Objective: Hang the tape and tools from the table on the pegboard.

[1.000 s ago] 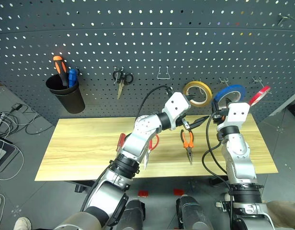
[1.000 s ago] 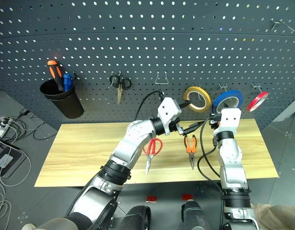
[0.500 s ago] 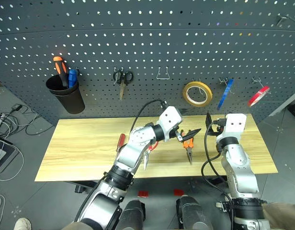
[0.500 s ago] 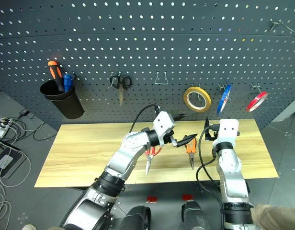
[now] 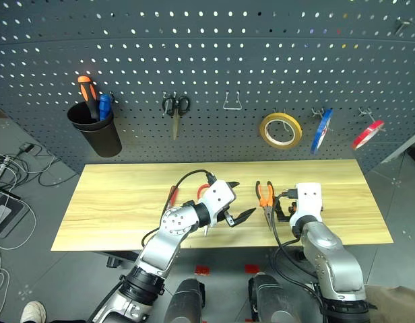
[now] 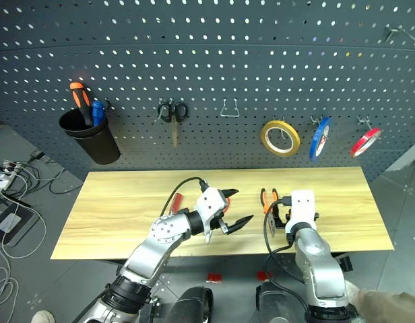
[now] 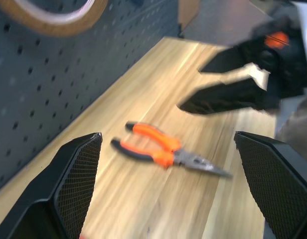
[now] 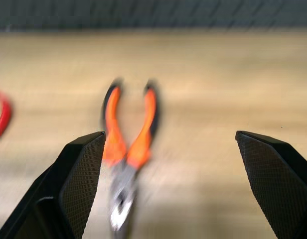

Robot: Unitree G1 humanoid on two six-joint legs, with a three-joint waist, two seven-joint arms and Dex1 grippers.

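Observation:
The pliers' handles (image 5: 265,193) point at the pegboard, in line with my fingers, so my right gripper should keep going down and close on the handles (image 5: 267,203) near their joint.
The blue tape (image 5: 322,129) hangs edge-on from a hook on the dark grey pegboard (image 5: 214,60). On the light wood table (image 5: 113,202) lie the orange-and-black pliers (image 5: 265,198), the dark red screwdriver (image 5: 171,196) and the red-handle scissors (image 5: 203,188), mostly hidden under my left arm. My left gripper (image 5: 242,200) hovers open just left of the pliers, holding nothing. Low over the table, just right of the pliers, my right gripper (image 5: 282,210) is open and empty. The right wrist view shows the pliers (image 8: 127,149) lying ahead between its spread fingers.
On the pegboard hang a yellow tape roll (image 5: 280,130), a thin red roll (image 5: 367,133), small black scissors (image 5: 174,109), an empty wire hook (image 5: 233,101) and a black cup (image 5: 95,132) with two screwdrivers. Cables lie on the floor at the left.
Both arms came down from the pegboard to just above the table. The right gripper opened and left the blue tape hanging on its hook. The camera tilted slightly.

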